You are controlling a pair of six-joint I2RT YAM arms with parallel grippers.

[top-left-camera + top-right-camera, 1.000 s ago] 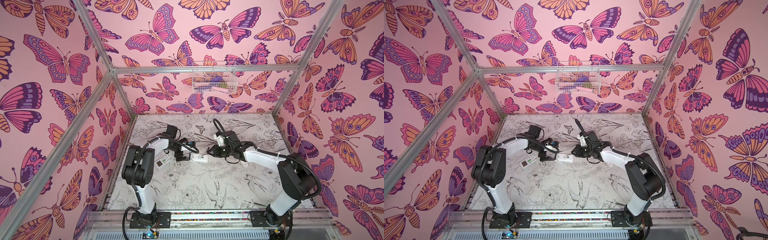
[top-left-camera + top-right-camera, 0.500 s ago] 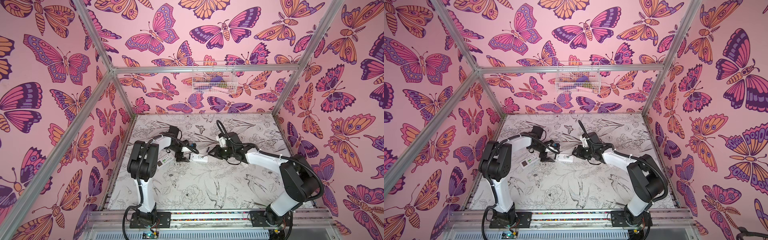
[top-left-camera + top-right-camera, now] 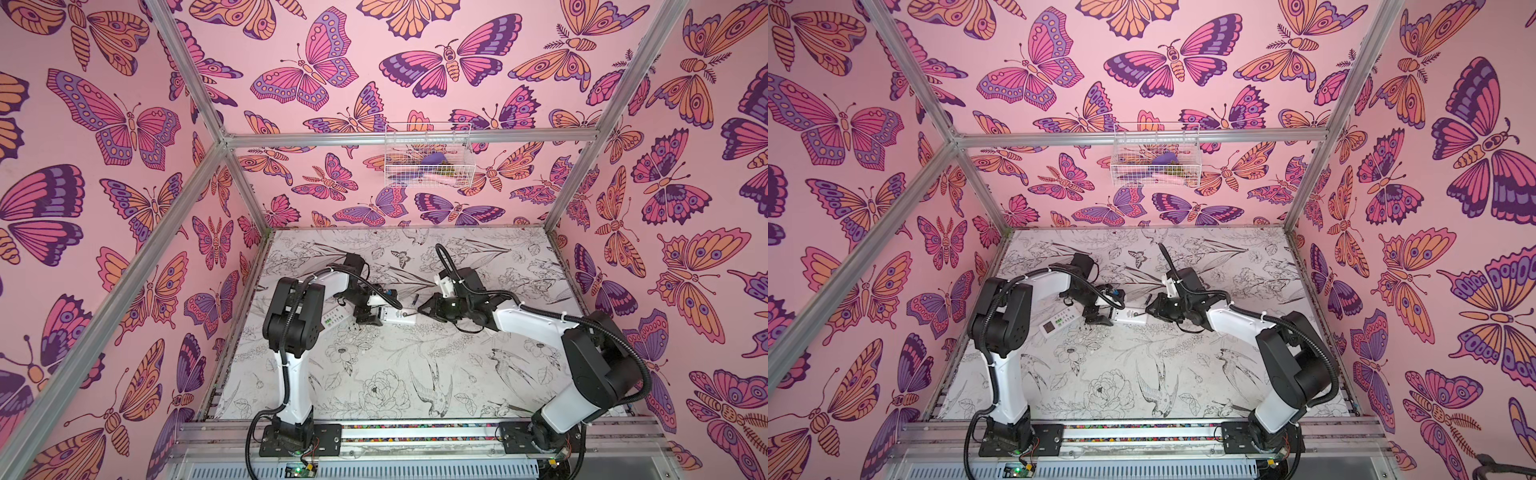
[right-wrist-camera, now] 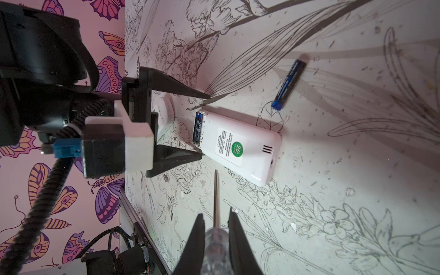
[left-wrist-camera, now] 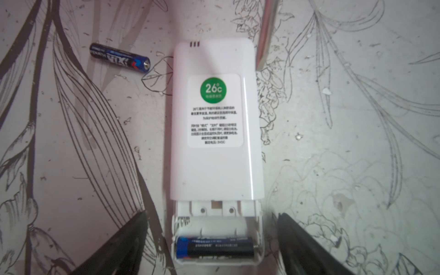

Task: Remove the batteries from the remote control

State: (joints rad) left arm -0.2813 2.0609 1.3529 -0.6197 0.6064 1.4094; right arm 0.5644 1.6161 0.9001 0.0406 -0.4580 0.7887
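The remote (image 5: pixel 216 172) is loose between the open fingers of my left gripper. My left gripper should clamp down on the compartment end (image 5: pixel 217 233) before the screwdriver pries from the empty slot.
The white remote control (image 5: pixel 214 123) lies face down, its green sticker up, seen in both top views (image 3: pixel 399 316) (image 3: pixel 1133 316). Its compartment is uncovered at one end: one black and blue battery (image 5: pixel 214 247) (image 4: pixel 197 128) sits in the outer slot, and the slot beside it is empty. A second black battery (image 5: pixel 120 59) (image 4: pixel 288 84) lies loose on the table near the remote's far end. My left gripper (image 5: pixel 212 215) (image 4: pixel 206 126) is open, one finger on each side of the compartment end. My right gripper (image 4: pixel 215 213) is shut on a clear-handled screwdriver (image 4: pixel 216 190), whose tip is close beside the remote.
A second white remote (image 3: pixel 334 320) (image 3: pixel 1059 324) lies buttons up under the left arm, just left of the left gripper. A wire basket (image 3: pixel 428 158) hangs on the back wall. The table's left edge and a metal rail run close behind the left arm.
The left arm's elbow has swung toward the middle, and its jaws have narrowed a little around the remote's open end. The right gripper holds the screwdriver in nearly the same place.
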